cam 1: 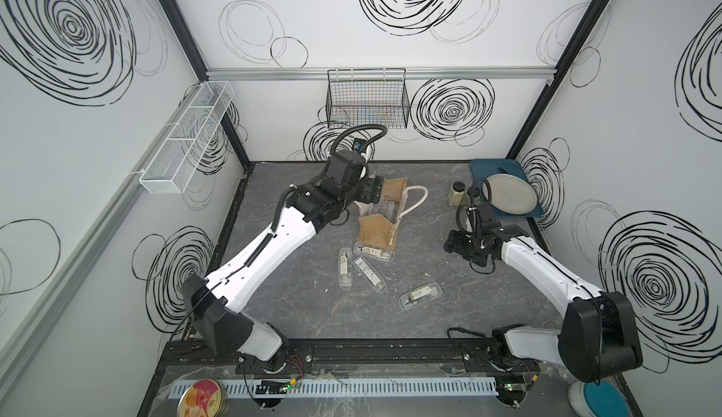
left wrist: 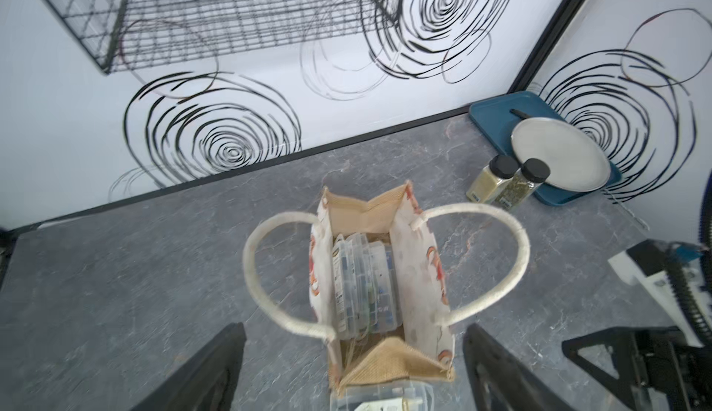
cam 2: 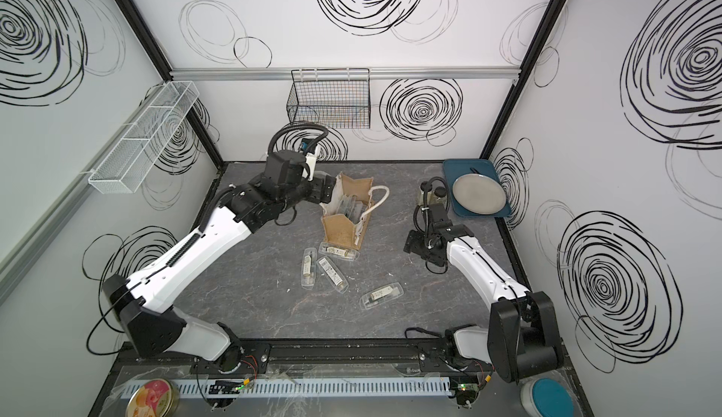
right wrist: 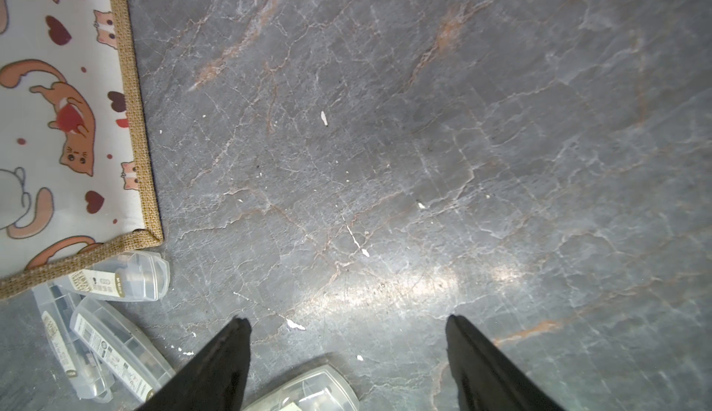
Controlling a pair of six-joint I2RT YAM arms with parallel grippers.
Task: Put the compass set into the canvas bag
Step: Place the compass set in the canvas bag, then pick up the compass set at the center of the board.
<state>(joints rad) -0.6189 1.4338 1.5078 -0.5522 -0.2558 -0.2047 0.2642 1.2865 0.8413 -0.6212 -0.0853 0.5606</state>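
Observation:
I should keep moving my left gripper down until its fingers straddle that set's middle (cam 1: 345,269), since the compass set (cam 1: 344,257) next to the slanted one has both long sides free.
The canvas bag (cam 1: 377,231) (cam 2: 340,229) stands upright mid-table, mouth open, with white rope handles spread to both sides. Several clear plastic compass set cases (left wrist: 364,286) stand on edge inside it. More compass sets lie flat on the table in front of the bag, one (cam 1: 373,251) against its near end and one (cam 1: 420,296) further right. My left gripper (cam 1: 373,192) (left wrist: 354,330) hangs open above the bag's near end, holding nothing. My right gripper (cam 1: 453,245) (right wrist: 347,319) hovers open, low over bare table right of the bag (right wrist: 57,120), with one case (right wrist: 308,390) just below it.
A black wire basket (cam 1: 367,98) hangs on the back wall and a white mesh shelf (cam 1: 187,137) on the left wall. At the back right, a blue tray (cam 1: 478,167) carries a grey plate, with two spice jars (left wrist: 489,182) beside it.

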